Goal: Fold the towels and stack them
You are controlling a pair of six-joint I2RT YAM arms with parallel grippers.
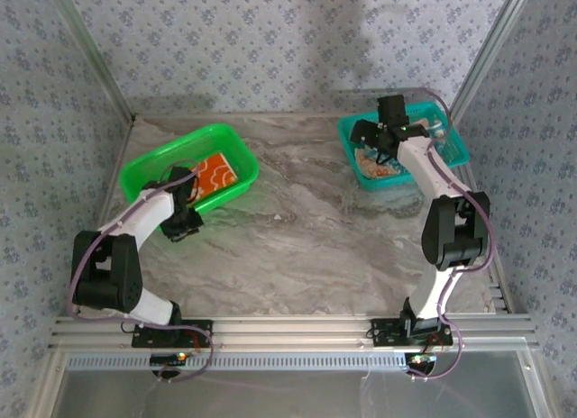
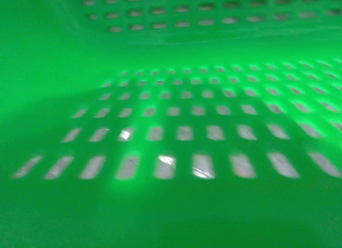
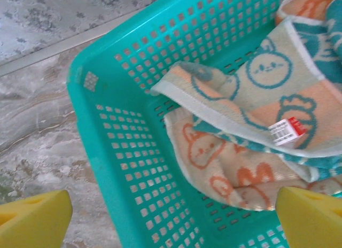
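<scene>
The teal bunny-print towel (image 3: 271, 83) has its white hem (image 3: 207, 112) lying loose on top. The towel should come away when I lift it and leave the peach towel behind.
A bright orange towel (image 1: 216, 173) with white print lies flat in the green mesh basket (image 1: 153, 161). My left gripper (image 1: 191, 200) is at that basket's near wall, and the left wrist view looks close and blurred at the green mesh (image 2: 171, 71); its jaws are hidden. A teal bunny-print towel (image 3: 267, 93) lies crumpled on a peach towel with orange prints (image 3: 224, 162) inside the teal basket (image 3: 107, 146). My right gripper (image 3: 171, 221) hovers open over that basket (image 1: 451, 139), its yellow fingertips (image 3: 32, 216) spread wide with nothing between them.
The marble tabletop (image 1: 306, 229) stretches between the two baskets. Patterned walls and metal frame posts close in the back and sides. A metal rail (image 1: 288, 328) runs along the near edge by the arm bases.
</scene>
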